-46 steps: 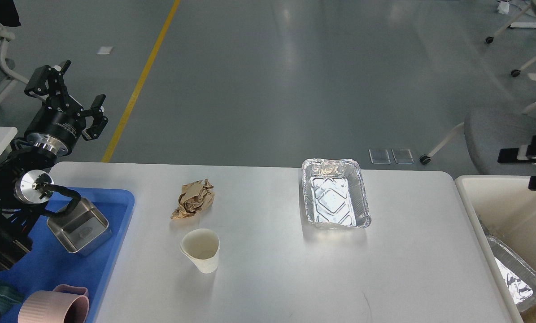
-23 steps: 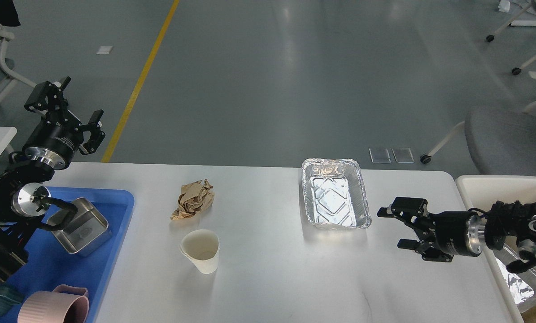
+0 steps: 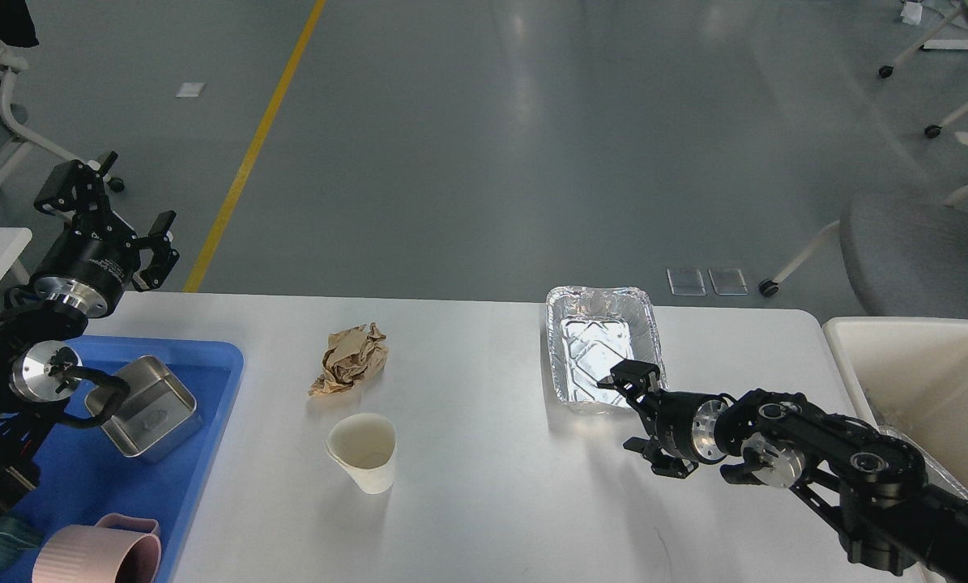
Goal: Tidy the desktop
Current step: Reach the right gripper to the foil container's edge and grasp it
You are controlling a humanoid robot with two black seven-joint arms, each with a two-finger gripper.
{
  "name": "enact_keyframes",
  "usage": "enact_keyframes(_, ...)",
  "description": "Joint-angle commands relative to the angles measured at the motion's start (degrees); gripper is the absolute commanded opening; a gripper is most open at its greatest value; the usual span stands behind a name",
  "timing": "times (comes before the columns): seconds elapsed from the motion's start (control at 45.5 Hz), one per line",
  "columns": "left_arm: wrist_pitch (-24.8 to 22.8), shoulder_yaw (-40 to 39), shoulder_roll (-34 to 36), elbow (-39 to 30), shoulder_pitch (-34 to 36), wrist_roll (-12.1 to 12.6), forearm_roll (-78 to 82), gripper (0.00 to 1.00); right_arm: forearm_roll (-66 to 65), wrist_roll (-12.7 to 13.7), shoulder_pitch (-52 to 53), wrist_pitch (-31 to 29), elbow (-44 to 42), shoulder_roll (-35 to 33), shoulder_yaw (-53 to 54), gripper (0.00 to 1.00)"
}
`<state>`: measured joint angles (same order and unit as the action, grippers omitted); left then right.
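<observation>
The foil tray will keep its open shape when the robot lifts the tray's corner, because a crimped rim and ridged walls run around it.
The white desktop holds a crumpled brown paper ball, a tilted white paper cup in front of it, and an empty foil tray right of centre. My right gripper is open and empty, low over the desktop at the foil tray's near right corner, its upper finger over the tray's rim. My left gripper is open and empty, raised beyond the far left corner of the desktop.
A blue plastic tray at the left holds a steel box and a pink ribbed cup. A cream-white bin stands off the right end. Office chairs stand on the floor behind.
My right arm has swept in from the right edge and moved left across the desktop to the foil tray's near corner. My left gripper has drifted slightly left and down.
</observation>
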<state>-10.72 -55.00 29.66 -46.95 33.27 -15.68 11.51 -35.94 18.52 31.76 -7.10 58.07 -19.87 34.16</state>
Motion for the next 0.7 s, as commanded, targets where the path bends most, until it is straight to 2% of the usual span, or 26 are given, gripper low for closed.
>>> enact_keyframes(0.0,0.00,-0.02,-0.04,0.01,-0.05,-0.05,0.00,0.97,-0.10,-0.15,0.58,2.96,-4.80,3.78,0.47,0.98)
enact_keyframes(0.132,-0.09,-0.02,-0.04,-0.07,-0.05,-0.05,0.00,0.97,-0.45,-0.68,2.25,4.81,-9.11,4.84,0.47,0.92)
enact_keyframes(0.198,-0.09,-0.02,-0.04,-0.07,-0.05,-0.05,0.00,0.97,-0.71,-1.29,2.43,4.81,-10.52,4.84,0.47,0.81)
enact_keyframes(0.308,-0.18,0.07,-0.04,-0.07,-0.05,-0.05,0.09,0.97,-3.69,-5.59,2.34,4.73,-10.44,4.57,0.21,0.65)
enact_keyframes(0.461,-0.18,0.15,-0.04,0.01,-0.13,-0.14,0.09,0.97,-5.63,-5.78,2.60,4.73,-10.61,5.19,0.30,0.64)
enact_keyframes(0.681,-0.18,0.15,0.05,0.01,-0.13,-0.31,0.09,0.97,-5.63,-4.28,2.25,4.99,-11.23,9.23,0.30,0.65)
